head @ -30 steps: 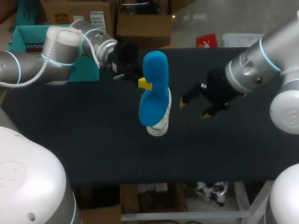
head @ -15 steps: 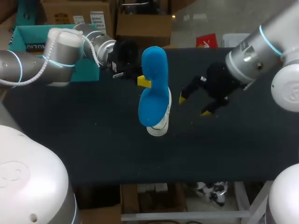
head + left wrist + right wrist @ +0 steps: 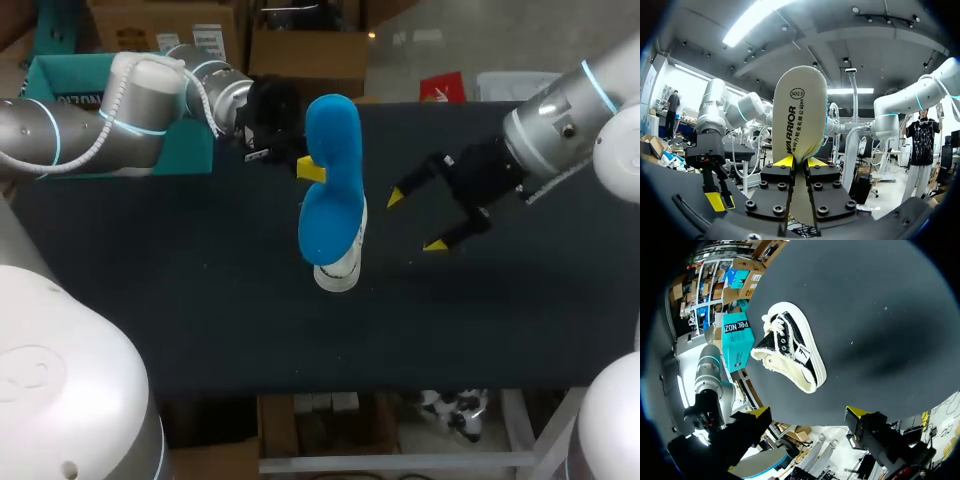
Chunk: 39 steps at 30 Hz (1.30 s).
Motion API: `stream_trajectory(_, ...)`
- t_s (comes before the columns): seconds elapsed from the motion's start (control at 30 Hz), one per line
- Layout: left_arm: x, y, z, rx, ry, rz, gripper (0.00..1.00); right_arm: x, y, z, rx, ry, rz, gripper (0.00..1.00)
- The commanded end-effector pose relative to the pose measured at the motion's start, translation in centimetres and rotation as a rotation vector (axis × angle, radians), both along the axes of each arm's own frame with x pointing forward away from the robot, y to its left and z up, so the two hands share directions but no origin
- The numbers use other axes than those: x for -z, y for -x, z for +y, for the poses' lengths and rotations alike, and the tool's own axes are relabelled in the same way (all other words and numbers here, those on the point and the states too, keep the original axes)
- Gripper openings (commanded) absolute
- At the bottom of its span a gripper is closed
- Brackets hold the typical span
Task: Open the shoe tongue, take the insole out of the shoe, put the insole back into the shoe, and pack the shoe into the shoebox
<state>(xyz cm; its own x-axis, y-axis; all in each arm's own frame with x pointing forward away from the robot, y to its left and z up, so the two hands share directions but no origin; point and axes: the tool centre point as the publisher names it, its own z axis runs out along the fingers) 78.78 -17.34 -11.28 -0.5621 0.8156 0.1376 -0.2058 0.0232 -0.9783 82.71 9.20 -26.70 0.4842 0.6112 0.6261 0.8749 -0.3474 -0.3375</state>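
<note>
Both ends of the blue insole [image 3: 334, 195] stick out straight from the pinch at its edge [image 3: 312, 169]. The insole will stay stiff when I turn it over the shoe.
A blue insole [image 3: 328, 180] hangs upright over the middle of the table, with my left gripper [image 3: 309, 170] shut on its edge. The left wrist view shows its cream underside [image 3: 799, 120] clamped between the yellow tips of that gripper [image 3: 799, 161]. Under it stands the black shoe with a white sole [image 3: 790, 357]. In the head view the insole hides most of the shoe, and only its white heel [image 3: 337, 272] shows. My right gripper [image 3: 417, 221] hovers open to the right of the shoe, holding nothing. In its own view the right gripper [image 3: 807, 414] is short of the shoe.
The teal shoebox [image 3: 60, 85] sits at the table's far left corner, behind my left arm; the right wrist view has the shoebox [image 3: 737, 340] just beyond the shoe. My right arm's gripper [image 3: 715, 197] shows beside the insole in the left wrist view.
My right arm has drawn back a little to the right and its open gripper has turned. The left gripper has lifted the insole slightly towards the far side.
</note>
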Motion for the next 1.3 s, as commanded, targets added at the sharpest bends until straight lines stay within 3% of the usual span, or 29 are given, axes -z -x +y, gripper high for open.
stream_trajectory(0.03, 0.1, -0.3, 0.2, 0.001, 0.006, 0.002, 0.00, 0.3, 0.0, -0.8, 0.027, -0.092, 0.077, 1.00)
stream_trajectory(0.2, 0.4, -0.1, -0.2, 0.024, -0.013, -0.077, 0.00, 0.3, 0.0, -0.8, 0.027, -0.092, 0.077, 1.00)
stream_trajectory(0.33, 1.7, 0.5, -1.0, 0.034, -0.040, -0.151, 0.00, 0.9, -0.3, -0.4, 0.049, -0.103, 0.150, 1.00)
stream_trajectory(0.7, 3.7, 3.0, -2.4, 0.016, -0.082, -0.486, 0.00, 1.7, -0.8, 1.5, 0.118, -0.213, 0.257, 1.00)
stream_trajectory(1.03, 6.5, 2.2, -3.1, -0.021, -0.083, -0.640, 0.00, 1.9, -0.5, 2.7, 0.165, -0.282, 0.338, 1.00)
stream_trajectory(1.3, 7.7, 1.4, -2.9, -0.014, -0.039, -0.704, 0.00, 1.4, 0.0, 3.8, 0.174, -0.320, 0.373, 1.00)
